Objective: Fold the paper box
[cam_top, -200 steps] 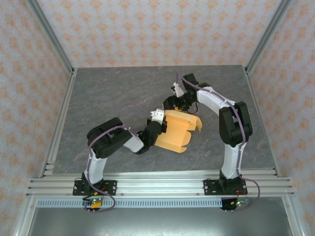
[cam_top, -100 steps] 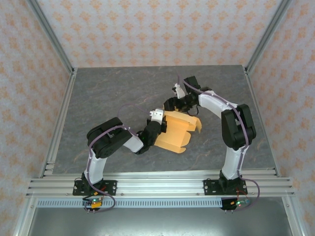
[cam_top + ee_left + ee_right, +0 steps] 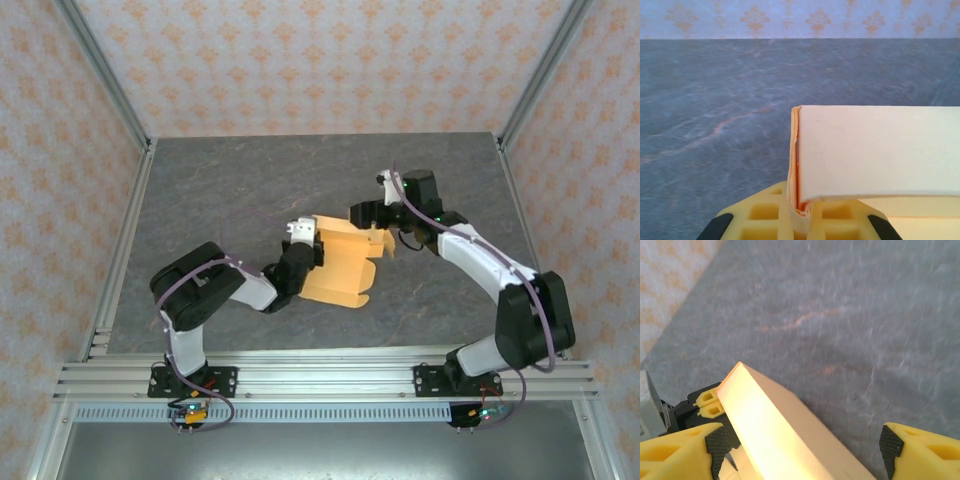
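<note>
The box's side flap (image 3: 389, 243) is spread out past the far side's end (image 3: 369, 236), so the robot's right gripper should fold the flap up while the left gripper keeps hold of the box's other corner.
The paper box (image 3: 338, 268) is a light orange-tan cardboard piece, partly folded, lying in the middle of the grey table. My left gripper (image 3: 312, 252) is at the box's left edge. It is shut on a raised side wall, and the doubled cardboard (image 3: 796, 165) is pinched between the yellow fingers (image 3: 765, 215). My right gripper (image 3: 372, 226) is at the box's far right corner and stands open. A raised wall of the box (image 3: 775, 435) lies between its wide-spread pads (image 3: 715, 450) without being clamped.
The grey marbled table (image 3: 220, 190) is bounded by patterned walls and aluminium rails (image 3: 120, 250). The right arm's elbow (image 3: 535, 315) sticks out toward the right rail. Bare table surface lies behind the box (image 3: 715, 100).
The box and my left gripper have shifted left and slightly back. My right arm has swung its elbow out to the right, and its jaws have spread wider around the box's wall.
</note>
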### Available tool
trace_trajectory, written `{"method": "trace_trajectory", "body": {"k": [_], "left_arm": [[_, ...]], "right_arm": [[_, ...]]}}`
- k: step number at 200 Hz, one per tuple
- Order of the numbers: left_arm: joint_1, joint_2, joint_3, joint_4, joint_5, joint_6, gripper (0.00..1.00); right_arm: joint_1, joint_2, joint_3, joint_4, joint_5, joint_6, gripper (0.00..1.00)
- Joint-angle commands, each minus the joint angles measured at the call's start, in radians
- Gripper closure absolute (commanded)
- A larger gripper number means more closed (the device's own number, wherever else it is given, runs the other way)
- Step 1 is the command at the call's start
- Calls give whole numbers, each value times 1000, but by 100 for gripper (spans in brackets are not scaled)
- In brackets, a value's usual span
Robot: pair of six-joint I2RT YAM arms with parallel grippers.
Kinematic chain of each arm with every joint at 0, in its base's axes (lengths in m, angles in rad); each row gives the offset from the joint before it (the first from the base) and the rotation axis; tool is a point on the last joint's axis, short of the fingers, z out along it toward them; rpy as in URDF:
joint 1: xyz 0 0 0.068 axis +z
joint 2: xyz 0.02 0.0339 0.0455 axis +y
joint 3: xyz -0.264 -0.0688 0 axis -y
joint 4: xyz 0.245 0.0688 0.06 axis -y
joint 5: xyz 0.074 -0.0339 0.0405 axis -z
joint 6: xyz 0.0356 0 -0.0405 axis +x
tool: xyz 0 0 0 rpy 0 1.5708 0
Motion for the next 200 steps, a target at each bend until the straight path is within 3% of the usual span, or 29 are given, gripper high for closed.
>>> {"method": "trace_trajectory", "body": {"k": [1, 20, 38, 54, 77, 127, 165, 200], "left_arm": [[29, -74, -31, -75, -49, -43, 100], [62, -116, -75, -72, -43, -68, 100], [104, -147, -107, -73, 0, -92, 100], [147, -160, -109, -94, 69, -105, 100], [190, -159, -99, -113, 181, -110, 100], [226, -152, -78, -126, 330, -100, 100], [245, -132, -53, -136, 401, -113, 100], [250, -102, -21, -160, 446, -114, 100]], "right_arm": [[-19, -103, -114, 185, 69, -87, 18], [-43, -188, -266, 362, 150, -133, 17], [-84, -207, -317, 391, 181, -123, 17], [-111, -184, -325, 391, 108, -146, 19], [-121, -146, -340, 434, -92, -250, 23], [-122, -16, -241, 330, -155, -402, 32], [-95, 20, -271, 422, -283, -374, 33], [-46, 23, -243, 310, -317, -439, 33]]}}
